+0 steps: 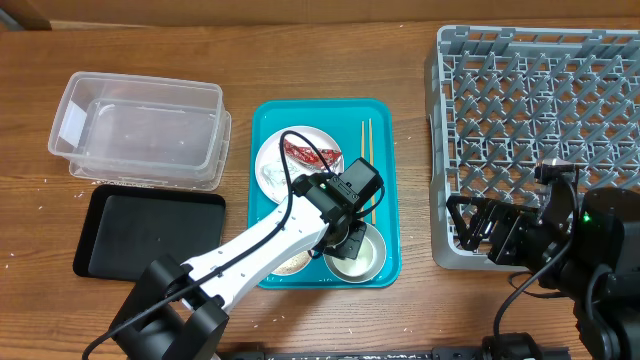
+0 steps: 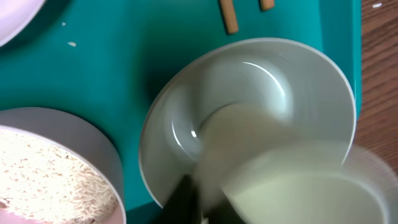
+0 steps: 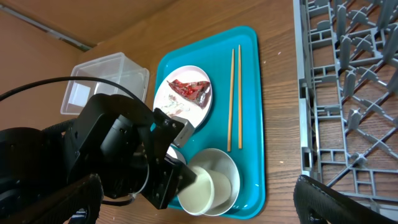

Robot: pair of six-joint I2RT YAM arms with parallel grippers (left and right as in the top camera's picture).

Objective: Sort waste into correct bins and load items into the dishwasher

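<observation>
The robot's left gripper has the cup (image 3: pixel 198 193) by its rim, and the right gripper is closer to the dish rack (image 1: pixel 535 110), so it should pass the cup to the right gripper for loading.
A white bowl (image 1: pixel 366 256) (image 2: pixel 249 106) stands at the near right corner of the teal tray (image 1: pixel 385 120), and a pale cup (image 3: pixel 202 190) (image 2: pixel 298 186) lies tilted inside it. My left gripper (image 1: pixel 348 240) (image 2: pixel 205 205) (image 3: pixel 186 177) is shut on the cup's rim. Left of it is the pinkish bowl (image 2: pixel 106 162) (image 1: pixel 292 264) of rice grains (image 2: pixel 43 174). The white plate (image 1: pixel 272 150) (image 3: pixel 193 115) carries the red wrapper (image 1: pixel 310 154) (image 3: pixel 188 89) and the tissue (image 1: pixel 275 178). The chopsticks (image 1: pixel 367 150) (image 3: pixel 231 93) lie along the tray's right side. My right gripper (image 1: pixel 478 225) (image 3: pixel 198 182) stands open beside the dish rack (image 1: pixel 540 110) (image 3: pixel 348 93).
The clear tub (image 1: pixel 140 128) (image 3: pixel 99 81) sits at the far left, with the shallow black tray (image 1: pixel 150 232) in front of it. The grey rack fills the right side of the wooden table. A loose grain (image 2: pixel 72 44) lies on the teal tray.
</observation>
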